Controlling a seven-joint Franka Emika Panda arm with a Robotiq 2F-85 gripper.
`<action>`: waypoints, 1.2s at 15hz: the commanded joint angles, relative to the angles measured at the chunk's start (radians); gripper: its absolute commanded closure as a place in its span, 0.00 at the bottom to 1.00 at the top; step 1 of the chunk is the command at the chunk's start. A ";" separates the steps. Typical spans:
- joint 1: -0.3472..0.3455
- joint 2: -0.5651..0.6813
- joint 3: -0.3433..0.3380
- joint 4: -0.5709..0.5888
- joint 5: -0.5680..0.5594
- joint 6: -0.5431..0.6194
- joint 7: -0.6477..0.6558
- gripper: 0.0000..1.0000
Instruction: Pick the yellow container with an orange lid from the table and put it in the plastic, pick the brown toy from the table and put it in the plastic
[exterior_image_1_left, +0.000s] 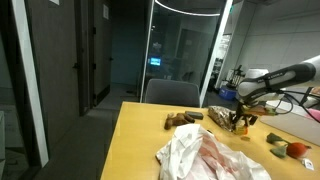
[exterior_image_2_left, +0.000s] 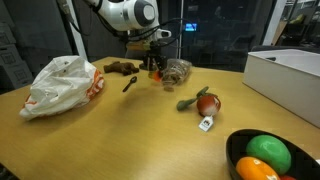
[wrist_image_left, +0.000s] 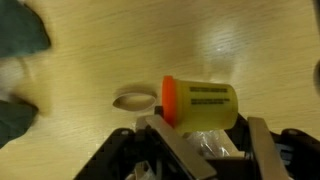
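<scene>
The yellow container (wrist_image_left: 205, 104) sits squarely in my fingers and the way across is clear, so I continue toward the white plastic bag (exterior_image_2_left: 63, 84) and release over it.
The yellow container with an orange lid (wrist_image_left: 200, 104) is on its side over the wooden table (wrist_image_left: 90, 60). My gripper (wrist_image_left: 205, 127) is closed on it, with a finger on each side. In both exterior views the gripper (exterior_image_1_left: 240, 119) (exterior_image_2_left: 156, 66) is low over the table. The brown toy (exterior_image_1_left: 183, 119) (exterior_image_2_left: 120, 68) lies on the table apart from the gripper. The white plastic bag (exterior_image_1_left: 205, 155) (exterior_image_2_left: 60, 85) lies crumpled near the table edge.
A clear crinkled packet (exterior_image_2_left: 179, 72) lies right beside the gripper. A black spoon-like item (exterior_image_2_left: 130, 84), a toy vegetable (exterior_image_2_left: 205, 103), a black bowl (exterior_image_2_left: 236, 150) of toy fruit and a white box (exterior_image_2_left: 290, 72) are also on the table.
</scene>
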 joint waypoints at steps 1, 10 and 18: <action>-0.038 -0.159 0.055 -0.074 0.042 -0.100 -0.173 0.64; 0.001 -0.431 0.177 -0.319 0.089 -0.086 -0.532 0.64; 0.102 -0.592 0.265 -0.494 0.110 -0.121 -0.772 0.64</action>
